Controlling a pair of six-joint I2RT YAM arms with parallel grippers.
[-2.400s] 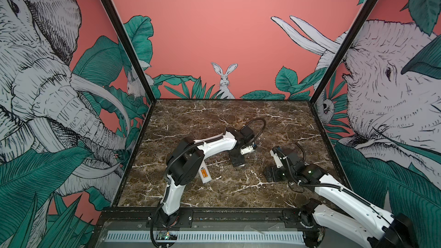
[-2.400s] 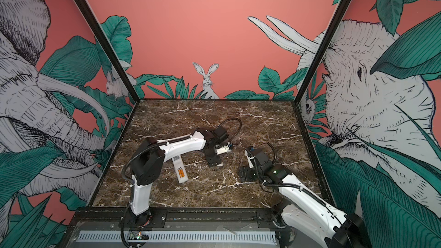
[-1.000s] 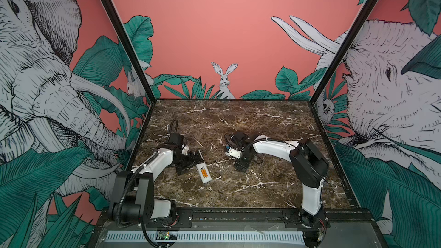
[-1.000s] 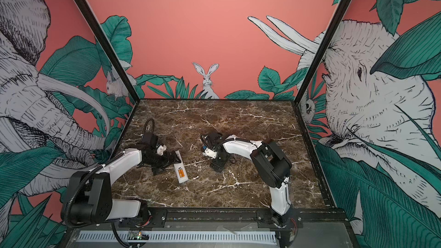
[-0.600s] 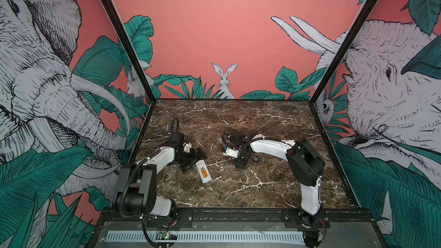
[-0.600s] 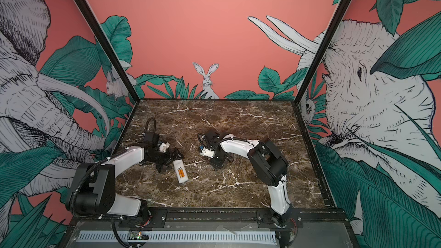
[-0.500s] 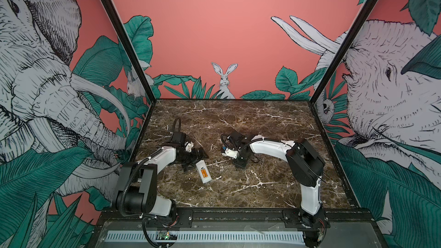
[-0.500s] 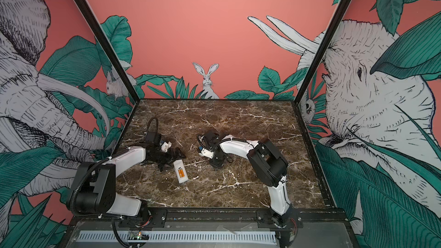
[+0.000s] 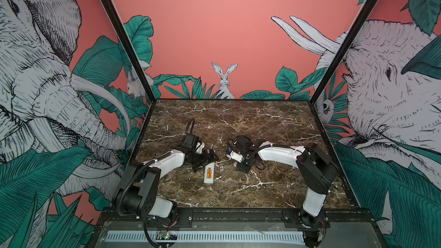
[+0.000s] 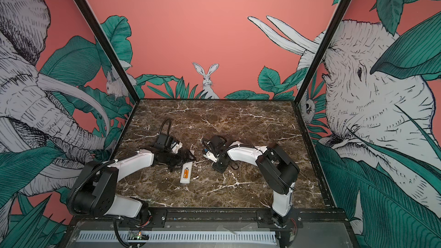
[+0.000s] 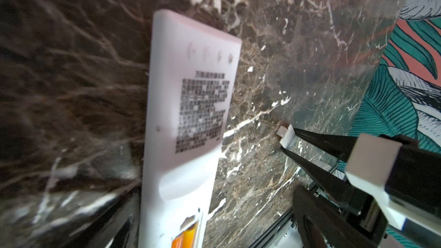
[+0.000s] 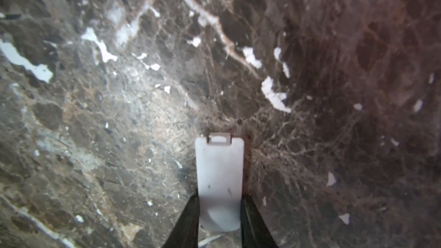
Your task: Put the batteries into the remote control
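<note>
The battery bay (image 9: pixel 209 173) faces the front and is crooked to the cover in my right gripper. My left gripper should therefore first turn the remote by its far end (image 11: pixel 197 36).
The remote control (image 9: pixel 208 178) (image 10: pixel 185 175) lies back up on the marble, its printed label (image 11: pixel 202 113) facing me. Its battery bay is uncovered and two orange batteries (image 9: pixel 209 172) (image 10: pixel 186 172) (image 11: pixel 187 236) sit in it side by side. My left gripper (image 9: pixel 207 162) (image 10: pixel 181 161) (image 11: pixel 214 225) is open and low over the remote's far end, one finger on each side of it. To the right, my right gripper (image 9: pixel 242 165) (image 10: pixel 220 165) (image 12: pixel 219 213) is shut on the small white cover (image 12: pixel 219 175) (image 11: pixel 286 135), holding it by its two long edges just above the table.
The dark marble table (image 9: pixel 274 125) has black frame rails along its front and sides. Painted walls stand close behind and beside it. Both arms reach in from the front corners, elbows low.
My right gripper's jaws have closed onto the cover. The left gripper has moved right, from beside the remote to over its far end, still open.
</note>
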